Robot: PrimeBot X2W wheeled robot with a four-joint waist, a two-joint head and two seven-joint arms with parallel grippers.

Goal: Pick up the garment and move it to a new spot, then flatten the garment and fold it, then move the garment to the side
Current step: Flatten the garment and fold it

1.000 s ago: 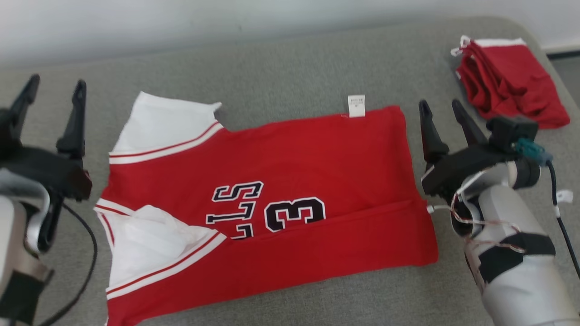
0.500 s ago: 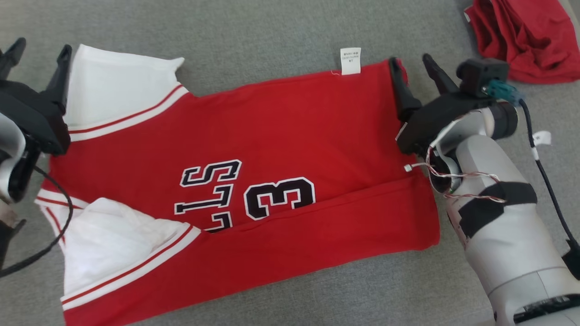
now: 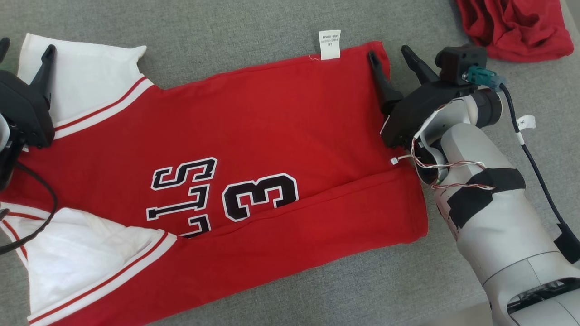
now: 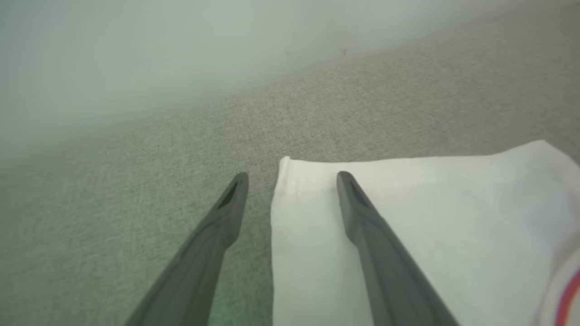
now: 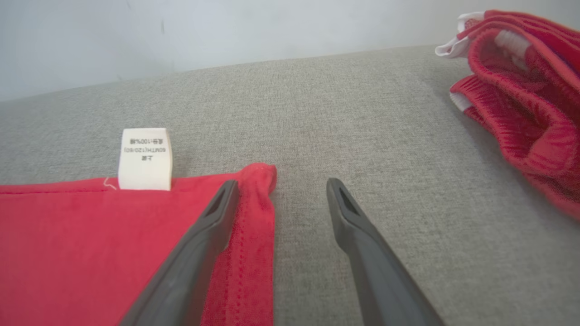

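The far white sleeve should come down flat on the near white sleeve when I fold the jersey's far edge over, because both sleeves line up across the jersey.
The garment is a red jersey with white sleeves and black lettering, spread on the grey surface with its near long edge folded over. My left gripper is open over the far white sleeve, its fingers straddling the sleeve's corner in the left wrist view, where the same left gripper has the sleeve's edge between its fingers. My right gripper is open at the jersey's far right corner; in the right wrist view one finger of the right gripper lies over red cloth and the other over bare surface.
A crumpled red garment lies at the far right, seen as a red pile in the right wrist view. A white care tag sticks out from the jersey's far edge. A pale wall stands beyond the grey surface.
The head camera has tipped down, shifting the scene up and left. Both grippers have come over the jersey's far corners, the left from beside the sleeve, the right from past the hem.
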